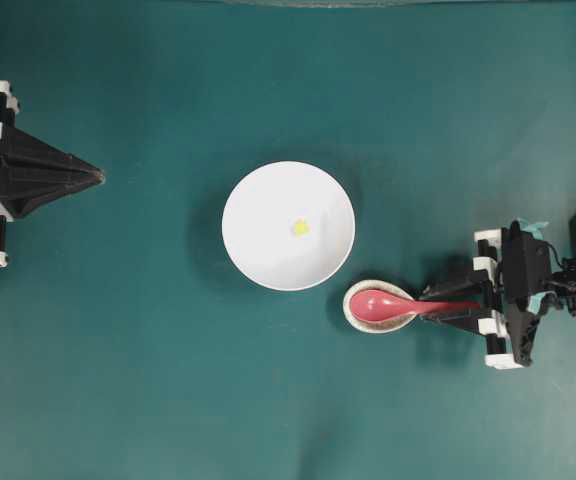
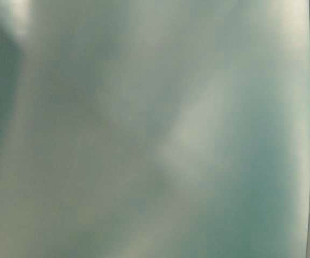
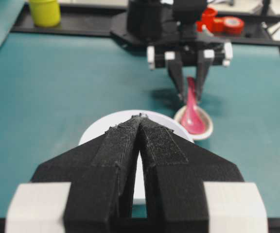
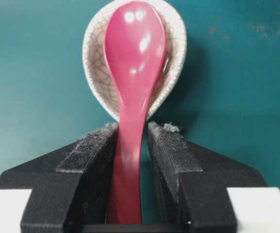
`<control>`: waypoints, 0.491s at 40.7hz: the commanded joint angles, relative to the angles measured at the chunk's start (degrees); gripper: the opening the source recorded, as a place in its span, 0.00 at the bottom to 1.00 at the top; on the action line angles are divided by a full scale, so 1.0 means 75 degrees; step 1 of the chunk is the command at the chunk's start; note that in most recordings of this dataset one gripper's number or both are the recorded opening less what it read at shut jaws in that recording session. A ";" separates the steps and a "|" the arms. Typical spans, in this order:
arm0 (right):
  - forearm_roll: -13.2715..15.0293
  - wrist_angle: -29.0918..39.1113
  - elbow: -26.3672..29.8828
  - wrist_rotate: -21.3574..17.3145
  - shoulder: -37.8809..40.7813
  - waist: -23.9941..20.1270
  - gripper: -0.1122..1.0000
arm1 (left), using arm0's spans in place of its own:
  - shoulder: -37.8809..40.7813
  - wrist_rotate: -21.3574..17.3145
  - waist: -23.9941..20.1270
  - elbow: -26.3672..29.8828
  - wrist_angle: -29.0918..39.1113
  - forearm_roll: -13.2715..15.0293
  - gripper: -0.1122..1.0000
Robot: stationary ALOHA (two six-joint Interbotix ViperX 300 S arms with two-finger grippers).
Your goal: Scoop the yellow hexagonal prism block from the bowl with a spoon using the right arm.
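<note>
The yellow block [image 1: 300, 227] is loose on the white bowl's smooth bottom [image 1: 273, 228], so it will slip toward the bowl's rim when the robot pushes with the spoon.
The small yellow hexagonal prism block [image 1: 300, 227] lies right of centre inside the white bowl [image 1: 258, 200] at mid-table. The pink-red spoon [image 1: 383, 302] rests with its scoop in a small speckled dish [image 1: 353, 310] just right of the bowl. My right gripper [image 4: 131, 128] straddles the spoon [image 4: 135, 53] handle with its jaws open; teal cloth shows in the gap between the handle and one finger. In the overhead view the right gripper [image 1: 448, 305] sits at the handle end. My left gripper [image 1: 98, 177] is shut and empty at the far left, its tips [image 3: 139, 116] pointing at the bowl [image 3: 96, 133].
The speckled dish [image 4: 94, 63] nearly touches the bowl's lower right rim. A yellow cup [image 3: 45, 12] and red tape rolls [image 3: 227, 22] stand beyond the table's black edge behind the right arm. The table-level view is a blur of teal.
</note>
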State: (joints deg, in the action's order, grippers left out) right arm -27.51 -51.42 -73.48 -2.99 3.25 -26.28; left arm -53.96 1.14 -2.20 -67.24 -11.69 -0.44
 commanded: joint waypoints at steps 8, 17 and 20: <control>0.0023 -0.0070 0.0094 0.0141 -0.0035 -0.0023 0.45 | 0.0059 -0.0012 -0.0023 0.0164 -0.0082 -0.0023 0.10; 0.0023 -0.0070 0.0094 0.0164 -0.0047 -0.0023 0.45 | 0.0059 -0.0012 -0.0023 0.0164 -0.0094 -0.0023 0.10; 0.0023 -0.0070 0.0094 0.0164 -0.0035 -0.0023 0.45 | 0.0059 -0.0012 -0.0023 0.0164 -0.0082 -0.0023 0.10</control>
State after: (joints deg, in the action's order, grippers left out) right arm -27.42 -51.42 -73.30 -1.93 3.25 -26.28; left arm -53.96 1.14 -2.20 -67.24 -11.69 -0.44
